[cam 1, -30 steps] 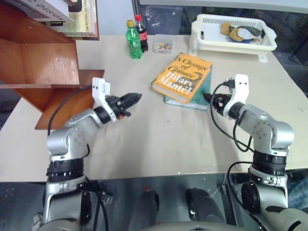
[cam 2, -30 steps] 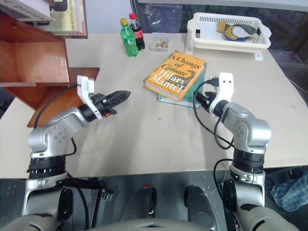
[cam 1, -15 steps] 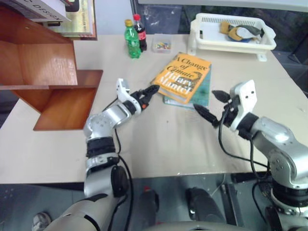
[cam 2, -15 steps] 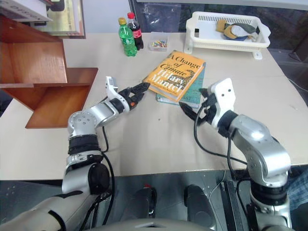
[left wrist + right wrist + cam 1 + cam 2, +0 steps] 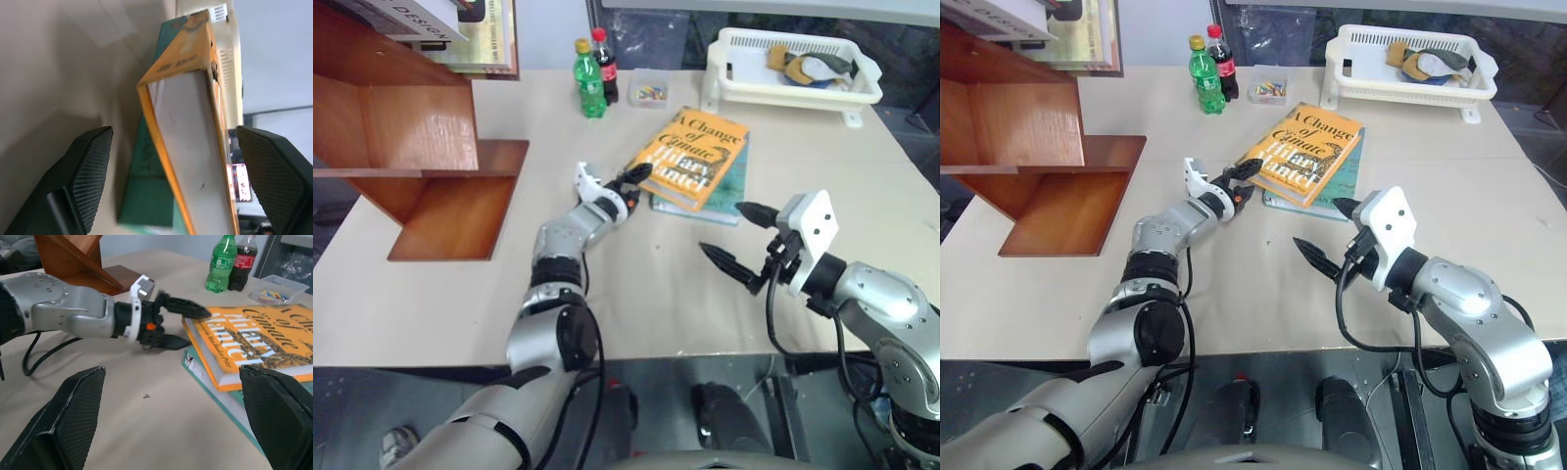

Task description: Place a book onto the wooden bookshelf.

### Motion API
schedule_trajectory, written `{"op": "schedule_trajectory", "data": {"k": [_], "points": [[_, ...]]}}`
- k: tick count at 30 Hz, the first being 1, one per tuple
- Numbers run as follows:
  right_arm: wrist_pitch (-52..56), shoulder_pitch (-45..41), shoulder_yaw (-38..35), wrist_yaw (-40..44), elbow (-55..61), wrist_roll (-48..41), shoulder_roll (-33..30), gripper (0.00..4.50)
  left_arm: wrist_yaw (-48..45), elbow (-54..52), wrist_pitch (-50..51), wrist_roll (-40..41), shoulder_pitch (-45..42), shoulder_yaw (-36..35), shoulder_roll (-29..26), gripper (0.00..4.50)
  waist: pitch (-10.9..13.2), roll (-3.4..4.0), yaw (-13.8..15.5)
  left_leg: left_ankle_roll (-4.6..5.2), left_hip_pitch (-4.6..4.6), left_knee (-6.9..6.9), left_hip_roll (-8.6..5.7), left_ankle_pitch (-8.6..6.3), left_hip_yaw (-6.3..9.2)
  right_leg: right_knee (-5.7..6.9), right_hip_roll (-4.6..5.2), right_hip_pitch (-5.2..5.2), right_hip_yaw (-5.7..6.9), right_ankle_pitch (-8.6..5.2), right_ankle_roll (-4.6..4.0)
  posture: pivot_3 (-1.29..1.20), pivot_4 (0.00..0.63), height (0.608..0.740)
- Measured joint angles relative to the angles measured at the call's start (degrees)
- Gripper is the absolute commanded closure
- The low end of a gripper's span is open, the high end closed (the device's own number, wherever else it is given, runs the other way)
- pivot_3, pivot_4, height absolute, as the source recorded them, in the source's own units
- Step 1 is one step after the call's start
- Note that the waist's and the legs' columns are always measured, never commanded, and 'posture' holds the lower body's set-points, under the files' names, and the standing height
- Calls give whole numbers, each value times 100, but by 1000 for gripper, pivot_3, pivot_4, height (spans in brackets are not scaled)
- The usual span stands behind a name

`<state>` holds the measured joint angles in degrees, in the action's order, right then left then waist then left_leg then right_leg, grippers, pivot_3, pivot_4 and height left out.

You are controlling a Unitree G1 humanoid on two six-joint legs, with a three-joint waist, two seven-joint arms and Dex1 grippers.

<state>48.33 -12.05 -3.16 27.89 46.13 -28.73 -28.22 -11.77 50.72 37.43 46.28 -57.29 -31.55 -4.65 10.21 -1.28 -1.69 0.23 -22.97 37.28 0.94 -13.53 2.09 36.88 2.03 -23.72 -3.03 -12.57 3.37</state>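
The orange book's corner sticks out crooked past the teal book under it, so the orange book will come off by itself when I lift it.
The orange-yellow book [image 5: 693, 155] lies flat on a teal book [image 5: 728, 192] at the table's middle. My left gripper [image 5: 634, 186] is open at the orange book's near left corner, one finger above the cover and one below by the table. In the left wrist view the white page edges [image 5: 188, 147] stand between the two fingers [image 5: 83, 181]. I cannot tell if a finger touches the book. My right gripper [image 5: 724, 229] hangs open and empty over the table, nearer me than the books. The wooden bookshelf [image 5: 411, 147] stands at the far left.
A green bottle [image 5: 589, 80] and a cola bottle [image 5: 604, 63] stand behind the books, beside a small clear box [image 5: 651, 91]. A white basket [image 5: 793, 65] holding items sits at the far right. Other books [image 5: 421, 24] rest on top of the shelf.
My left arm has stretched forward and right to the book's corner, and its gripper has opened. My right gripper has pulled back from the books and opened wide.
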Motion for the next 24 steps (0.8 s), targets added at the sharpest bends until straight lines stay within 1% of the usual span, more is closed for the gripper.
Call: {"op": "schedule_trajectory", "data": {"k": [2,5,7,8,11,13,16,17,18,20,24], "points": [[0,22,-3,-54,35,-9,-12,0,-50,279,-162,-6,-139,-55,24,1030,0,0,2,0,0,0,0,0,1,-1,0,0,1,0,0,0,150,740],[7,125,-6,-138,93,-29,-51,0,-143,599,-326,8,-284,-181,57,2427,0,-1,1,0,-1,-1,0,0,1,-2,0,0,0,0,0,0,150,740],[10,176,-9,-204,111,-38,-87,0,-172,622,-339,93,-334,-271,62,3200,-1,-2,0,0,0,0,0,0,2,-1,0,1,0,0,1,0,150,740],[10,196,-13,-229,126,-50,-101,0,-132,583,-296,124,-331,-292,63,3394,-2,-2,-4,0,5,-1,1,0,1,-1,0,3,-1,0,1,0,150,740],[10,212,-15,-269,137,-74,-136,0,76,195,-72,237,-173,-339,131,3405,-2,-2,-18,0,4,-1,1,0,1,0,0,3,-1,0,1,0,150,740],[9,232,-18,-309,135,-75,-199,0,543,-890,388,514,328,-361,372,3405,-2,-2,-39,-1,3,-2,4,0,-1,-1,1,2,-4,0,1,0,150,740],[5,232,-18,-319,126,-76,-213,0,1025,-1813,731,789,762,-393,618,3405,-2,-3,-34,-1,2,-2,4,0,1,0,2,2,-2,0,1,0,150,740],[-6,225,-13,-315,112,-83,-219,0,1409,-2477,924,986,1031,-396,791,3405,-1,-3,-22,-1,2,-1,4,0,2,0,2,2,-2,0,1,0,150,740],[-18,222,-13,-315,96,-83,-224,0,1557,-2693,975,1041,1127,-399,868,3405,-2,-3,-18,-1,5,0,4,0,1,2,3,4,-3,0,1,0,150,740],[-68,183,-5,-281,-9,-89,-241,0,2103,-3496,1047,1263,1465,-392,1175,3405,-2,-4,-9,-1,6,2,2,0,-2,2,4,5,-5,1,2,0,150,740],[-135,86,-1,-193,-165,-97,-305,0,2810,-4232,837,1498,1692,-348,1241,3405,-1,-8,0,-1,12,3,3,0,-1,2,0,9,-5,1,1,0,150,740]]}}
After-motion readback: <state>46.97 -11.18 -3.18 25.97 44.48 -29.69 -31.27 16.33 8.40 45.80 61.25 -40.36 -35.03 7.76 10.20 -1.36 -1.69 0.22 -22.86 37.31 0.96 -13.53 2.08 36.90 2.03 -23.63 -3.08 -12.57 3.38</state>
